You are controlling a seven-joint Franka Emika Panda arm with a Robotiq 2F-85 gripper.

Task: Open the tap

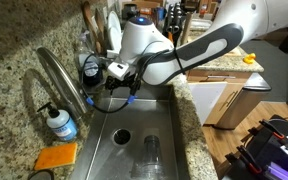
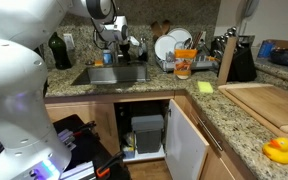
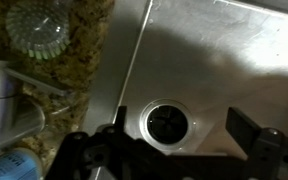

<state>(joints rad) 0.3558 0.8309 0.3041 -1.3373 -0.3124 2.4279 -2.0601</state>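
The robot's open gripper is hanging over the drain (image 3: 167, 124), far from the tap's thin lever (image 3: 39, 82), so it should go outward toward the sink's rim and bring a finger to the lever.
The tap (image 1: 62, 78) is a tall brushed-steel gooseneck standing at the sink's left rim; it also shows at the left edge of the wrist view (image 3: 4, 95). My gripper (image 1: 110, 73) hangs over the steel sink just right of the tap's arch, apart from it. In the wrist view the gripper (image 3: 184, 125) is open and empty, with its two dark fingers either side of the drain (image 3: 167, 122) below. In an exterior view the gripper (image 2: 124, 45) is above the sink basin (image 2: 109, 73).
A soap bottle (image 1: 60, 122) and an orange sponge (image 1: 56, 157) sit on the granite beside the tap. A glass (image 1: 151, 152) stands in the sink. A dish rack with plates (image 2: 174, 45), a knife block (image 2: 229, 50) and an open cabinet door (image 2: 184, 140) are nearby.
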